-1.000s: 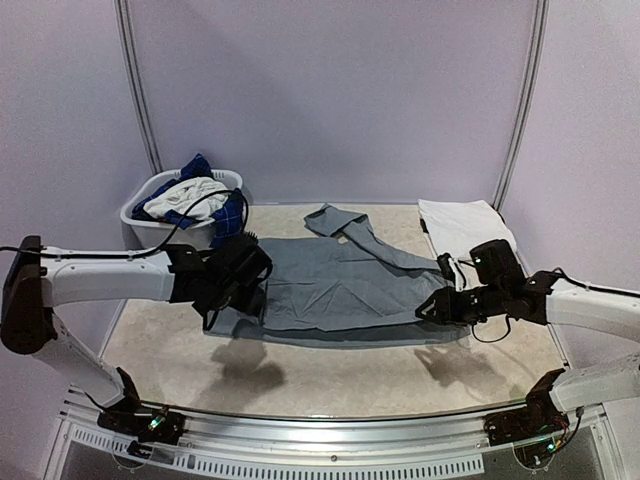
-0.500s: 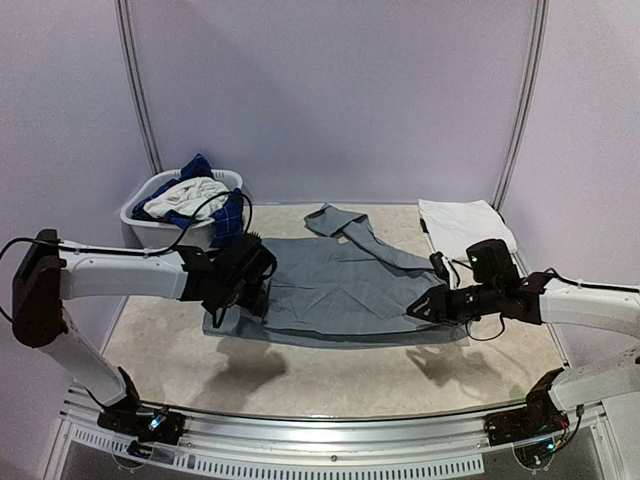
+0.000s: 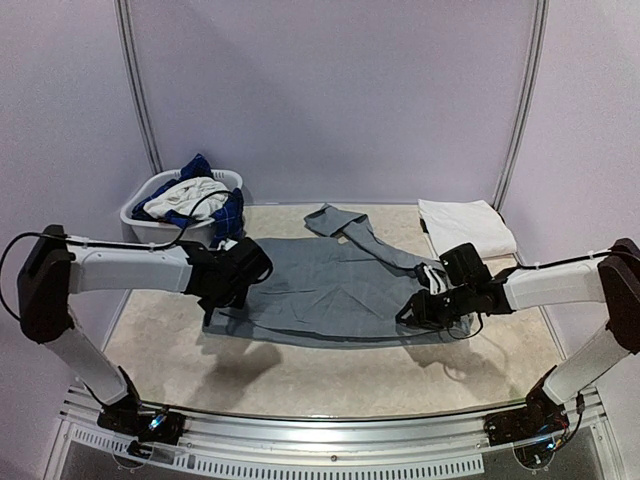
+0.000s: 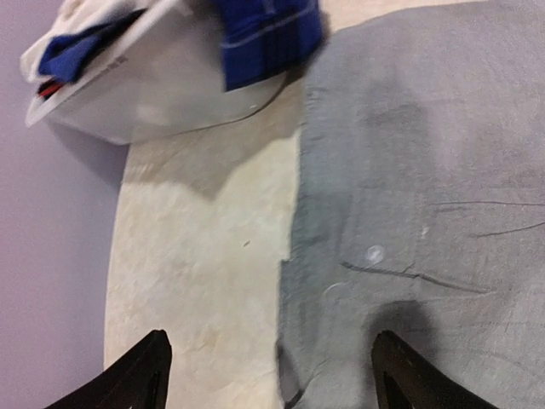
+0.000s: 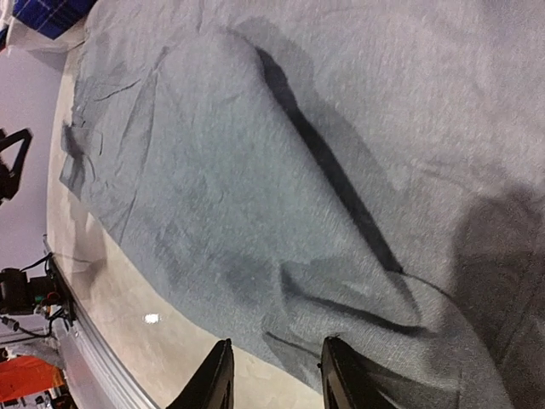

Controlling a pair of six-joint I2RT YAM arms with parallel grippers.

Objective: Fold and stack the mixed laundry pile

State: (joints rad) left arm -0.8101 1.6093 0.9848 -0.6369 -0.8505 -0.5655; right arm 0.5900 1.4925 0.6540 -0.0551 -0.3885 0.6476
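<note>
The grey long-sleeved shirt's near hem [image 3: 330,339] is wrinkled and uneven, so my right gripper should grab its corner [image 3: 465,326] and pull it tight together with my left gripper before I fold.
A plain grey long-sleeved shirt [image 3: 330,285] lies spread across the middle of the table, with one sleeve [image 3: 335,220] reaching toward the back. My left gripper [image 3: 218,300] hovers over its left edge. In the left wrist view the gripper [image 4: 277,375] is wide open with nothing in it, and the grey cloth [image 4: 426,170] lies under the right finger. My right gripper [image 3: 408,315] is low over the shirt's near right hem. In the right wrist view the gripper [image 5: 277,379] has its jaws apart, straddling the creased hem [image 5: 341,315]. The rest of the laundry pile [image 3: 185,195] sits in the basket.
A white oval basket [image 3: 140,215] stands at the back left with blue plaid cloth [image 3: 230,212] hanging over its rim; it also shows in the left wrist view [image 4: 153,94]. A folded white piece [image 3: 465,225] lies at the back right. The table's metal front edge [image 3: 320,415] runs near the arm bases.
My left gripper has opened and let go of the shirt's left edge, which now lies on the table. The right arm has moved left and in over the shirt's near right hem.
</note>
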